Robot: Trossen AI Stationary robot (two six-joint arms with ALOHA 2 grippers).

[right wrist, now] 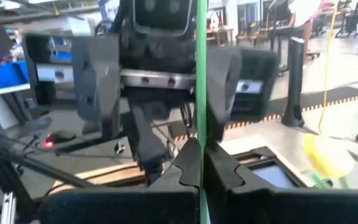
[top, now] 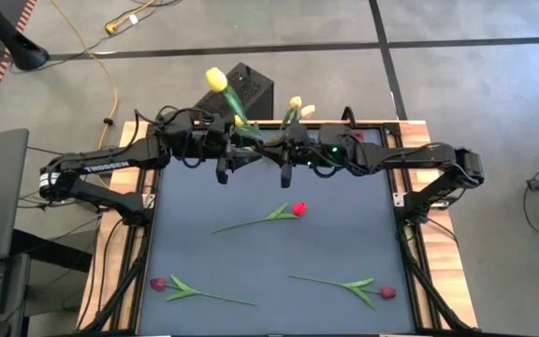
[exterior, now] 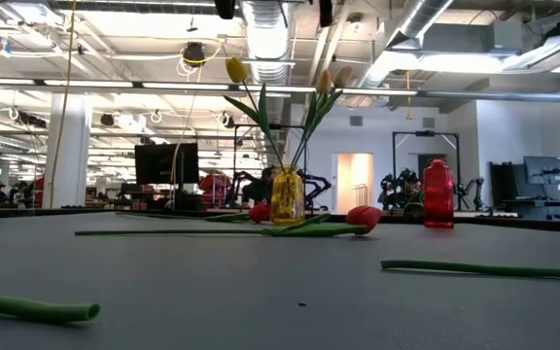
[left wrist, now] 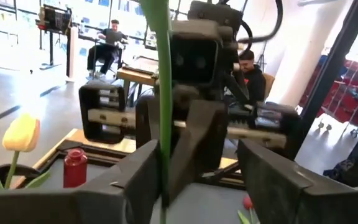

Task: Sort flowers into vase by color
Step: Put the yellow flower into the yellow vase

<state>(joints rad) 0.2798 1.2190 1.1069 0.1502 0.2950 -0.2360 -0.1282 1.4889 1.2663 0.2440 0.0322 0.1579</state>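
My left gripper should center its open fingers around the stem (left wrist: 165, 99), because the green stem (left wrist: 165, 140) stands next to one of them, and then close before my right gripper opens.
Both arms meet high over the table's far middle, facing each other. My right gripper (right wrist: 201, 168) (top: 288, 152) is shut on a thin green flower stem (right wrist: 200, 74); the stem's head is a yellow tulip. My left gripper (left wrist: 207, 183) (top: 225, 152) is open, and that stem (left wrist: 165, 93) runs past one of its fingers. A yellow glass vase (exterior: 287, 196) at the far edge holds a yellow tulip (exterior: 234, 68) (top: 215, 78) and two cream ones (exterior: 332, 80) (top: 299, 105). Four red tulips (top: 298, 208) (top: 157, 283) (top: 386, 292) lie flat on the mat. My right gripper pinches the green stem (right wrist: 200, 124) between its two fingers, which come in level from the table's right and lie across it. The stem stands upright in the hold and runs out of the wrist picture above and below. My left gripper: the stem passes its finger (left wrist: 145, 177), and I cannot tell whether they touch.
A red bottle-shaped vase (exterior: 437, 194) (left wrist: 74, 167) stands at the far right of the mat. A black box (top: 248, 86) sits beyond the far edge. People sit in the room behind (left wrist: 107, 40). A red tulip lies across the mat's middle (top: 269, 253).
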